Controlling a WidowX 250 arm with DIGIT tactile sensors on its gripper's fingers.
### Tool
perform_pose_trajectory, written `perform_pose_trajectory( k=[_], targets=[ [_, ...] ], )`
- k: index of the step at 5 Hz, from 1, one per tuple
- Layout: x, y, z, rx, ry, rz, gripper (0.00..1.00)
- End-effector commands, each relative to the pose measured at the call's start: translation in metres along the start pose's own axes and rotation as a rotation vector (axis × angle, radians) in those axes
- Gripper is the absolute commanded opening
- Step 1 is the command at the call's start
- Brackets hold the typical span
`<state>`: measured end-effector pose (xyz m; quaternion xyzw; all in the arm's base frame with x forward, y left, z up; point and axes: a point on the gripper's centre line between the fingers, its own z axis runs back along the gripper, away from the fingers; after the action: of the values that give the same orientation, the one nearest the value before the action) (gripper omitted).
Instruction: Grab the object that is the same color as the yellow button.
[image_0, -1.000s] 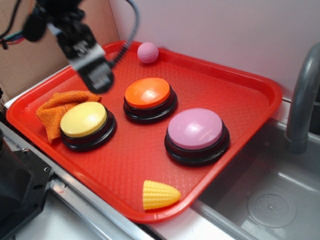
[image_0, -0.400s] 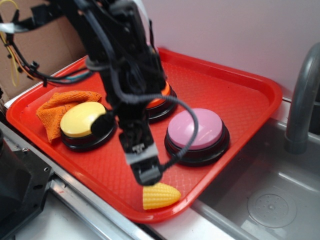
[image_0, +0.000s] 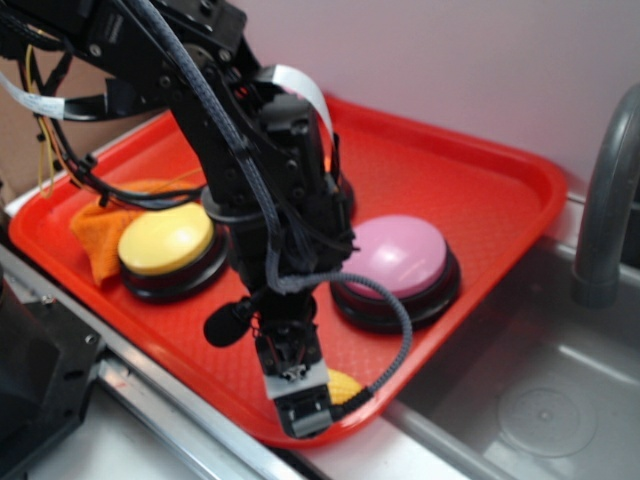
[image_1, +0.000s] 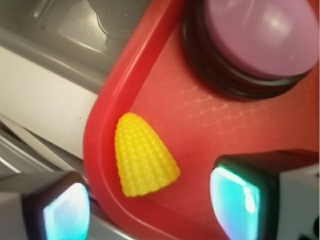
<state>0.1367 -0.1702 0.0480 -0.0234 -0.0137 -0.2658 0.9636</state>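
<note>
The yellow toy corn cob (image_1: 144, 159) is lying at a slant, and its narrow tip (image_1: 129, 119) points toward the rim. It will turn straight between my fingers when I squeeze it.
The object, a small yellow toy corn cob (image_1: 144, 157), lies on the red tray (image_1: 105, 120) by its near rim. In the exterior view only a sliver of the corn (image_0: 343, 384) shows behind the arm. My gripper (image_1: 150, 207) hangs open just above it, one fingertip on each side, touching nothing. In the exterior view the gripper (image_0: 300, 405) points down at the tray's front edge. The yellow button (image_0: 165, 240), a pale dome on a black base, sits at the tray's left.
A pink-topped button (image_0: 400, 258) stands right beside the arm. An orange cloth (image_0: 95, 235) lies behind the yellow button. The tray's rim (image_0: 240, 425) runs just under the gripper. A grey sink (image_0: 540, 400) and a faucet (image_0: 605, 200) are to the right.
The arm has swung from the tray's back left, over the buttons, down to the front edge. It now stands over the corn and hides the orange button and the pink ball.
</note>
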Motion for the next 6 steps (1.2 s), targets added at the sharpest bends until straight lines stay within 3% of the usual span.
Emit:
perform_pose_trajectory(
  k=[1,4,6],
  targets=[
    [-0.007,0.003,-0.009,0.001,0.005,0.051,1.0],
    [-0.011,0.016,-0.02,-0.006,0.036,0.102,1.0],
    [-0.003,0.011,-0.019,-0.018,0.017,0.031,1.0]
  ],
)
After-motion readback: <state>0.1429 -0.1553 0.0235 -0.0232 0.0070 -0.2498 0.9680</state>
